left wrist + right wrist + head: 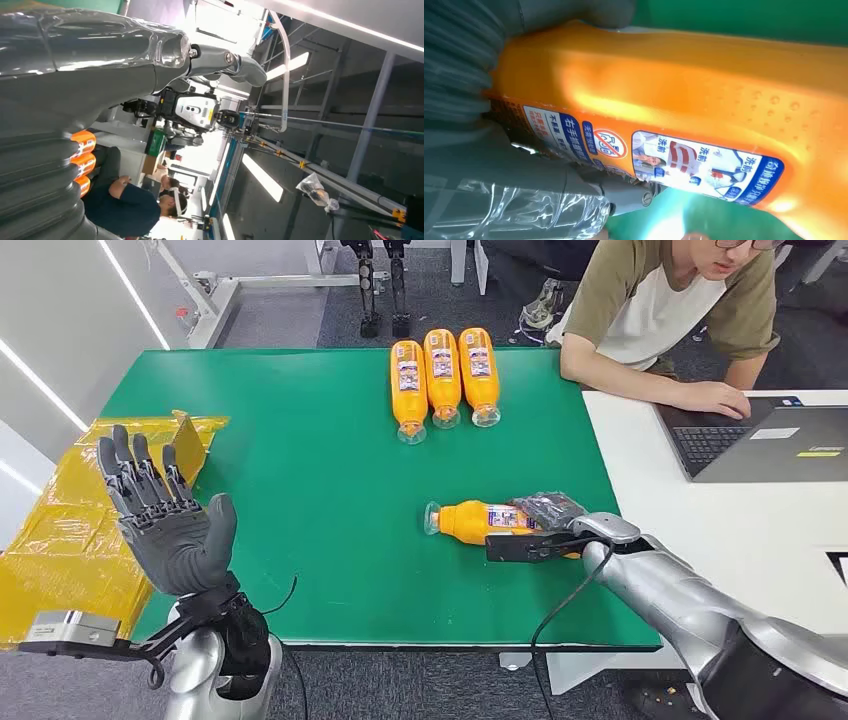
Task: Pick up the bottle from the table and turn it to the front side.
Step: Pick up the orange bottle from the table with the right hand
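The orange bottle (pixel 468 522) has the small printed label (pixel 511 517) facing up, so it will show a bigger front label, hidden underneath, when I turn it over.
An orange bottle (pixel 478 521) with a blue and white label lies on its side on the green table (pixel 300 490), its clear cap pointing left. My right hand (pixel 552 515) grips its base end. The right wrist view shows the bottle (pixel 684 100) close up, with the grey thumb (pixel 589 12) over its top and the fingers (pixel 574 190) under it. My left hand (pixel 165 510) is raised above the table's front left corner, palm toward the head camera, fingers spread and pointing up, holding nothing; it also shows in the left wrist view (pixel 75 60).
Three more orange bottles (pixel 442 378) lie side by side at the table's far edge. A person (pixel 665 310) sits at the white desk (pixel 720 530) on the right, typing on a laptop (pixel 770 440). Yellow packaging (pixel 70 510) lies on the table's left end.
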